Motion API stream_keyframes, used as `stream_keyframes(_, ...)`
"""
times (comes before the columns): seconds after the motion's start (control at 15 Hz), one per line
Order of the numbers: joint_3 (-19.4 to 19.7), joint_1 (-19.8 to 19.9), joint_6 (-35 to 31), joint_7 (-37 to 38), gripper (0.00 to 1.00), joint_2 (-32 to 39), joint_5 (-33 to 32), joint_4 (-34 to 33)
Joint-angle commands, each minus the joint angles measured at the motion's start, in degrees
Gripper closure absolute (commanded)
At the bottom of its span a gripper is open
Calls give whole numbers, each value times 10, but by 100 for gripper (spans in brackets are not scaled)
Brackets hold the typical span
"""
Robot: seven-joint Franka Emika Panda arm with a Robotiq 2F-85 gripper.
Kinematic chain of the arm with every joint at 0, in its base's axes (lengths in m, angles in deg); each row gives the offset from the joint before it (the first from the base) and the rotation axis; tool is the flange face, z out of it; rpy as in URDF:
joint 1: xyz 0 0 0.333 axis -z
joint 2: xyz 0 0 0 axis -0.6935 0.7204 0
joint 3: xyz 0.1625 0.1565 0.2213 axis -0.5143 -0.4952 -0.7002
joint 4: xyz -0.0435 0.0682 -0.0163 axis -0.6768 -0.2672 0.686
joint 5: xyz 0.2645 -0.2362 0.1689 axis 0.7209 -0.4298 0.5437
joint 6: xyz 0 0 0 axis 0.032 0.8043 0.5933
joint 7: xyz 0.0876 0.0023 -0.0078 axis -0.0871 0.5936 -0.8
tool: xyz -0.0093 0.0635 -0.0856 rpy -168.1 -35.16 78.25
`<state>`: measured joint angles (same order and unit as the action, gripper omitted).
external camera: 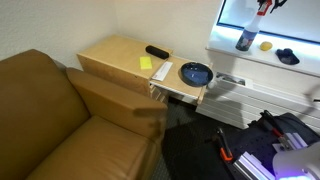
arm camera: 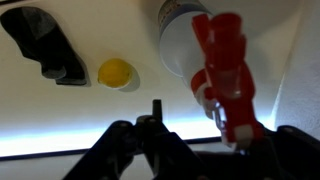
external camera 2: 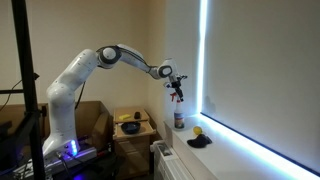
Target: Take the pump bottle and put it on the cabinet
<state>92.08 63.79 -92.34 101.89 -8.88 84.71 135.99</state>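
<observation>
The red trigger head (arm camera: 226,68) is too close to one finger of the robot's gripper, so the gripper should open wide and move to the center over the pump bottle (arm camera: 183,38) before it closes and lifts.
The pump bottle (external camera: 247,36) stands upright on a white sill by the bright window, its red trigger head on top. It also shows in an exterior view (external camera 2: 179,119) and right of centre in the wrist view (arm camera: 222,55). My gripper (external camera 2: 176,90) is right above it, at the top edge in an exterior view (external camera: 268,4). In the wrist view the gripper (arm camera: 215,128) is open, and the red head lies between its dark fingers. The light tan cabinet (external camera: 112,56) stands beside the sofa, well away from the bottle, and also shows in an exterior view (external camera 2: 137,152).
A black remote (external camera: 156,52) and a yellow note (external camera: 147,63) lie on the cabinet. A dark blue bowl (external camera: 195,73) sits on a light tan shelf beside it. A yellow object (arm camera: 115,72) and a black object (arm camera: 45,45) lie on the sill. The brown sofa (external camera: 60,120) fills the left.
</observation>
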Motion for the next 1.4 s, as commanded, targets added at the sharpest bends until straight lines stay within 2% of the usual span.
stream_keyframes(0.0,-7,4,2,11,69,11,6,-13)
stream_keyframes(0.07,-6,3,6,17,75,13,5,-16)
stream_keyframes(0.13,-2,1,15,26,34,16,3,-21)
stream_keyframes(0.2,-3,3,18,30,38,17,4,-23)
stream_keyframes(0.27,0,1,17,39,37,18,1,-24)
stream_keyframes(0.6,-5,8,31,49,5,17,11,-32)
stream_keyframes(0.67,-6,9,33,49,1,15,12,-32)
stream_keyframes(0.8,-10,13,32,43,0,8,21,-30)
stream_keyframes(0.93,2,6,10,58,0,2,16,-26)
stream_keyframes(1.33,-2,5,17,47,0,-1,16,-22)
